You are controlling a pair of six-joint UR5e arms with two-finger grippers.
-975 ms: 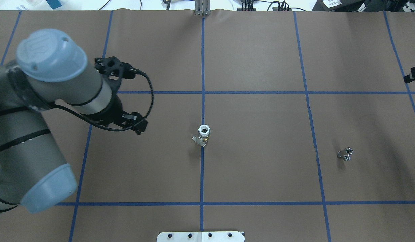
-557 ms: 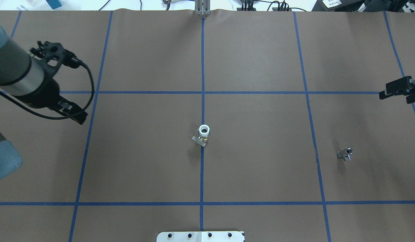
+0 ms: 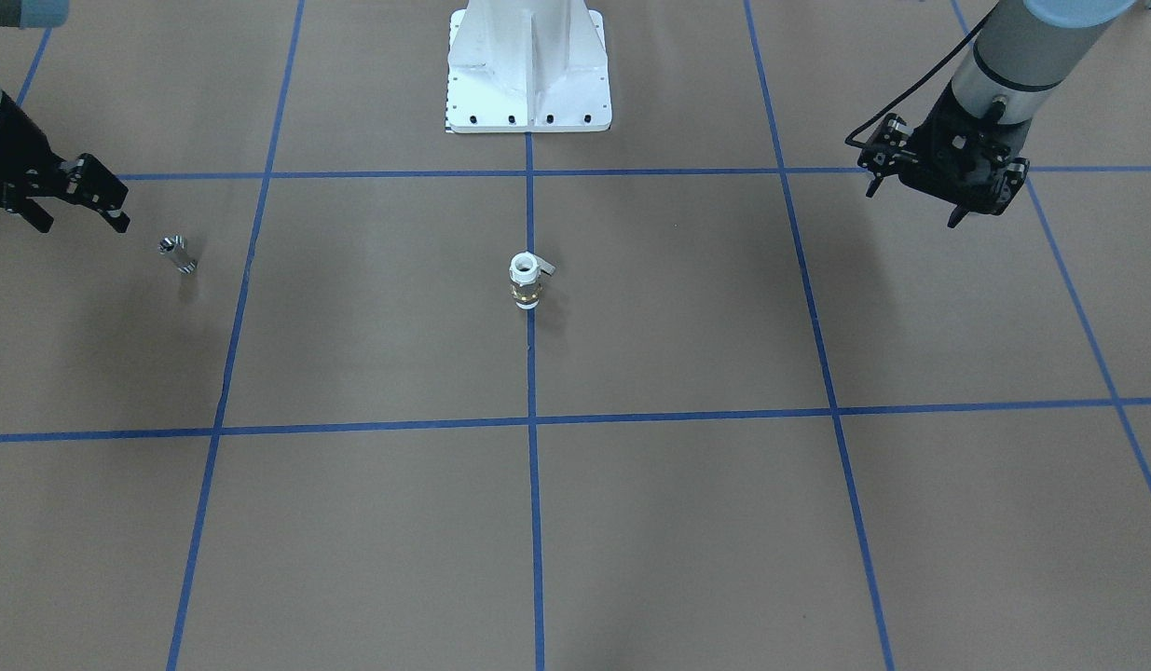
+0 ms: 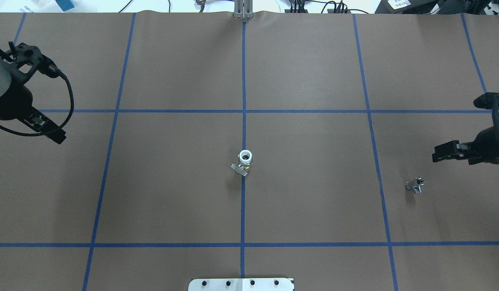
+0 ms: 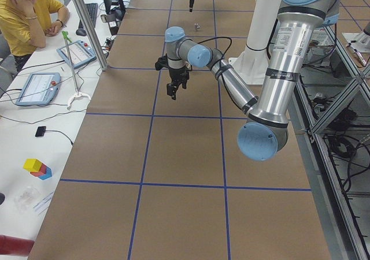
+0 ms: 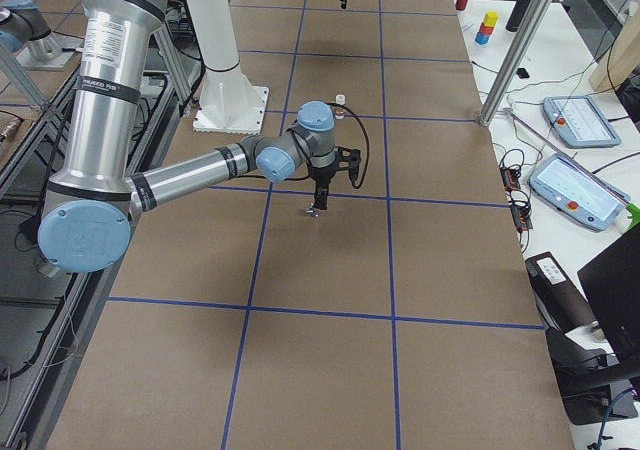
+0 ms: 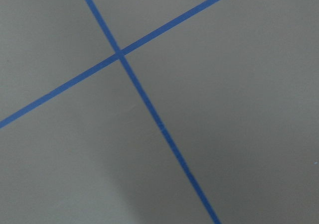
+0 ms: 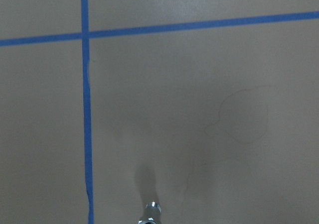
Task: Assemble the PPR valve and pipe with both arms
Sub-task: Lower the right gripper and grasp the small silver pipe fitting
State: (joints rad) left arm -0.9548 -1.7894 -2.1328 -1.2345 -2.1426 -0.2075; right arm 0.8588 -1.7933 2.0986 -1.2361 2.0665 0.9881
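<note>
The silver pipe (image 3: 179, 255) will go partway down and stay standing when the robot pushes the pipe in, because the PPR valve's white end (image 3: 524, 265) opens upward.
The PPR valve (image 4: 245, 159) stands upright on the table's centre line, white end up, grey lever to its side; it also shows in the front view (image 3: 526, 280). The silver pipe (image 4: 415, 185) lies at the right, also seen in the front view (image 3: 178, 253) and at the bottom edge of the right wrist view (image 8: 152, 210). My right gripper (image 4: 445, 155) hovers just beyond and right of the pipe, jaws open and empty (image 3: 72, 207). My left gripper (image 4: 51, 132) is far left of the valve, open and empty (image 3: 955, 200).
Brown paper with blue tape grid lines (image 4: 244, 202) covers the table. The white pedestal base (image 3: 528, 70) stands at the robot's side. Operator desks with tablets (image 5: 37, 86) run along the table's far side. The left wrist view shows only paper and tape.
My left arm has swung back to the left, away from the valve. My right gripper has come in from the right edge toward the pipe. Valve and pipe have not moved.
</note>
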